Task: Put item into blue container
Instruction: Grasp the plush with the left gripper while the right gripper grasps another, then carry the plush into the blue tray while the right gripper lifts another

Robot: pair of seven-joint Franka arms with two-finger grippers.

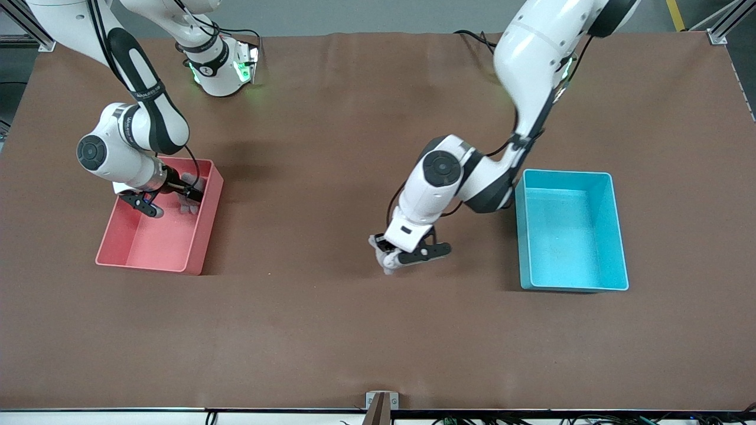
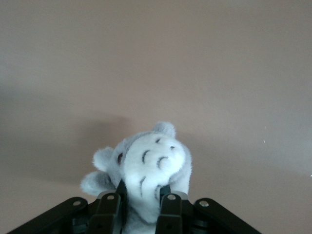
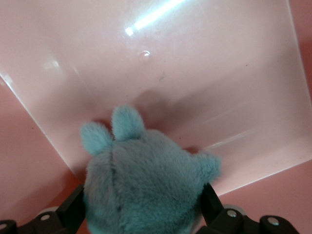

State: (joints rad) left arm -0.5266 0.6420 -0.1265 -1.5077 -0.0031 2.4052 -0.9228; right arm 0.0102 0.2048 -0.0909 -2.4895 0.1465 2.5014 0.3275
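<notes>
The plush toy in the pink bin [image 1: 189, 203] is a long way from the blue container, so next my right gripper puts that toy down in the middle of the table [image 1: 359, 241] for my left gripper.
A small grey-and-white plush toy [image 1: 384, 262] [image 2: 151, 156] hangs above the brown table near its middle. My left gripper [image 1: 394, 258] [image 2: 141, 195] is shut on its white belly, one finger on each side. The blue container [image 1: 566, 172], a cyan bin with nothing in it, stands on the table toward the left arm's end, beside this gripper. My right gripper [image 1: 168, 200] [image 3: 141, 209] hangs low inside a pink bin [image 1: 204, 236] at the right arm's end. Its fingers stand open on either side of a second grey plush toy [image 1: 190, 198] [image 3: 146, 175].
The two bins stand about level with each other, wide brown table between them. A small metal bracket [image 1: 381, 401] sits at the table's edge nearest the front camera. The left arm's elbow [image 1: 443, 168] hangs just beside the blue container's wall.
</notes>
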